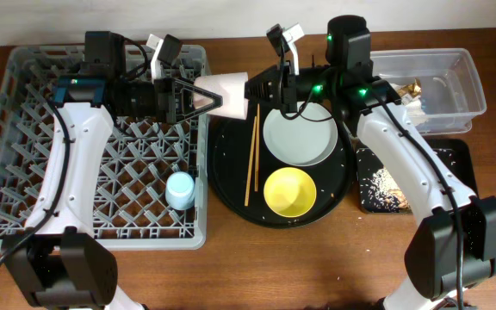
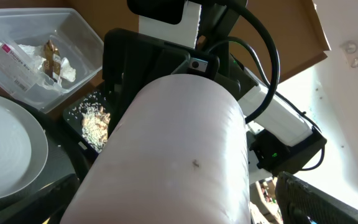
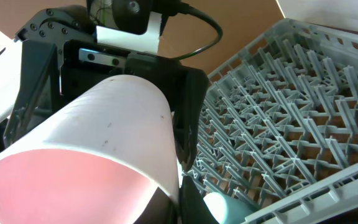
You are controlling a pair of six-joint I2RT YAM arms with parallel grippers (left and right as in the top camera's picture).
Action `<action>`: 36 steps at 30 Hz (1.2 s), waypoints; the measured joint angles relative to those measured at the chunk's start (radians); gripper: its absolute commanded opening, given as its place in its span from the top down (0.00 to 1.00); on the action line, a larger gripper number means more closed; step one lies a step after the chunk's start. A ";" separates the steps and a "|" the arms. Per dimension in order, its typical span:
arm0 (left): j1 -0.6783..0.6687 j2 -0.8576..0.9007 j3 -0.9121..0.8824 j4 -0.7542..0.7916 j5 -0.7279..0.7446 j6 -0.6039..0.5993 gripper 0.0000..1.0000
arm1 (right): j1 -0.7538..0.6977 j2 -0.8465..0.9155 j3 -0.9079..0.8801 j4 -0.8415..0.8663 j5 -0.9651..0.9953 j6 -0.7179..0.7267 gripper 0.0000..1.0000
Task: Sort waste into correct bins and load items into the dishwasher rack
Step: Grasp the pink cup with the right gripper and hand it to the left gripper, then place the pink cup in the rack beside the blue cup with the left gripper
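With my right gripper on the pale pink cup's rim (image 1: 243, 96), my left gripper next takes the pink cup's base (image 1: 200, 92) and lowers the pink cup rim-down beside the blue cup.
The pale pink cup (image 1: 224, 93) hangs on its side in the air between both grippers, over the right edge of the grey dishwasher rack (image 1: 24, 129). My right gripper (image 1: 261, 89) is shut on the cup's rim; the right wrist view shows the pink inside (image 3: 73, 186) and a finger at the rim (image 3: 191, 199). My left gripper (image 1: 188, 95) is open around the cup's base, with a gap beside one finger in the left wrist view (image 2: 166, 205). The blue cup (image 1: 180, 189) stands in the rack. The plate (image 1: 300, 138), yellow bowl (image 1: 290, 191) and chopsticks (image 1: 251, 159) lie on the round black tray (image 1: 231, 185).
The clear tub (image 1: 455, 65) at the back right holds napkins (image 2: 64, 71) and the gold wrapper (image 1: 407, 89). The shallow black tray (image 1: 459, 159) in front of it holds rice scraps (image 2: 95, 121). The rack's pegs (image 3: 303, 93) fill the left half of the table.
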 measured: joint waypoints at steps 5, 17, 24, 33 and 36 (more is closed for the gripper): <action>0.000 0.000 0.000 0.000 0.000 0.000 0.10 | 0.036 0.000 0.000 0.000 -0.003 -0.023 0.96; 0.000 0.000 0.000 0.001 -0.023 0.000 0.31 | 0.036 0.002 0.000 0.003 0.013 -0.028 0.03; 0.000 -0.004 0.000 -0.013 -0.455 -0.040 0.33 | 0.002 0.013 0.000 -0.208 0.274 -0.034 0.02; 0.001 0.000 0.000 -0.181 -1.284 -0.174 0.32 | -0.002 0.013 0.002 -0.375 0.621 -0.034 0.02; -0.002 0.010 0.000 -0.182 -1.341 -0.185 0.32 | -0.002 0.013 0.002 -0.387 0.643 -0.034 0.01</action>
